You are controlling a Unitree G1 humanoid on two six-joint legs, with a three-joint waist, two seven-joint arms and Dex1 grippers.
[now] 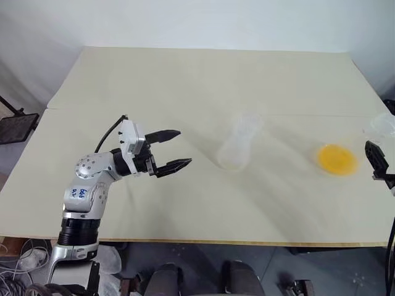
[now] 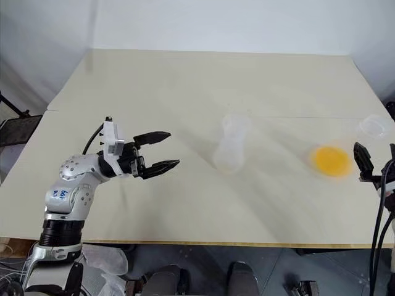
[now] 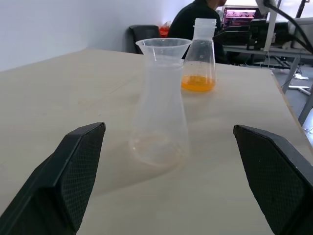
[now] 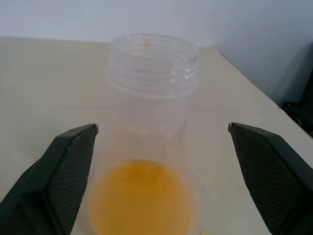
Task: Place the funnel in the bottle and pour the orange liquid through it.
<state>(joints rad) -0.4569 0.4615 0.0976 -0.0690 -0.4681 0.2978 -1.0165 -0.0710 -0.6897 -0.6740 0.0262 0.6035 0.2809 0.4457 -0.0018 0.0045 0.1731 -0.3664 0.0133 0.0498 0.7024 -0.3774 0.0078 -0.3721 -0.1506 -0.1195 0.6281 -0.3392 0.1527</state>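
The flask narrows to an uncapped threaded opening, so I expect the orange liquid to flow out in a thin stream when the robot pours.
The bottle stands upright near the middle of the table, clear and empty, with the clear funnel seated in its neck. To its right stands a larger clear flask with a threaded mouth, and the orange liquid lies in its base. My left gripper is open, pointing at the bottle from the left with a gap between them. My right gripper is open at the table's right edge. Its fingers stand just short of the flask, without touching it.
The cream table has a seam across its middle and a front edge close to me. A black stand sits off the left side. Beyond the table's right end are a seated person, a chair and desks with monitors.
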